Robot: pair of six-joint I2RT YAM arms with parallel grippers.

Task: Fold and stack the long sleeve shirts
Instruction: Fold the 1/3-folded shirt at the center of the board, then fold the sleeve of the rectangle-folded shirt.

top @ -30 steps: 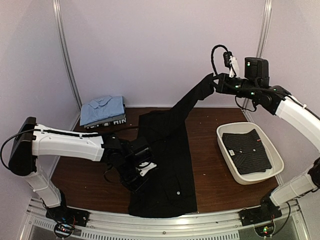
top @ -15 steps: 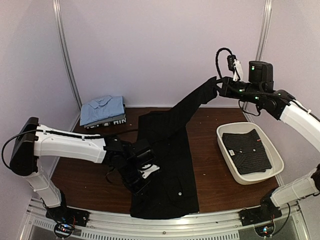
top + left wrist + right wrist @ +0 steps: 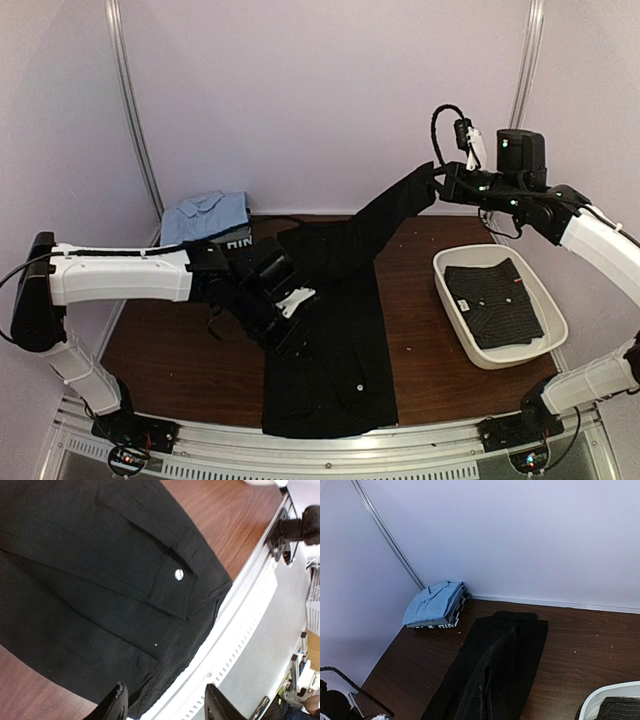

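The sleeve (image 3: pixel 392 212) stretches out past the shirt's side, so my left gripper should pin the shirt's shoulder (image 3: pixel 296 243) while my right gripper lays the sleeve back along the shirt's body.
A plain black long sleeve shirt (image 3: pixel 335 350) lies flat down the middle of the table, its hem at the near edge. One sleeve (image 3: pixel 385 215) is stretched up and to the right, and my right gripper (image 3: pixel 438 178) is shut on its end. In the right wrist view that sleeve (image 3: pixel 487 685) runs down to the bottom centre, where the fingertips show, shut on it. My left gripper (image 3: pixel 290 315) hovers over the shirt's left side, open, with nothing between its fingertips (image 3: pixel 117 705). Below it is the shirt's hem (image 3: pixel 150 610) with a white button (image 3: pixel 178 574). A second dark patterned shirt (image 3: pixel 495 305) lies folded in the basin.
A white basin (image 3: pixel 548 300) stands at the right of the table. A stack of folded shirts with a light blue one on top (image 3: pixel 205 220) sits at the back left corner, also in the right wrist view (image 3: pixel 432 602). A metal rail (image 3: pixel 240 610) runs along the near edge.
My left gripper has opened and drawn back and up from the shirt's left edge. My right gripper has shifted slightly right and lower, still holding the sleeve.
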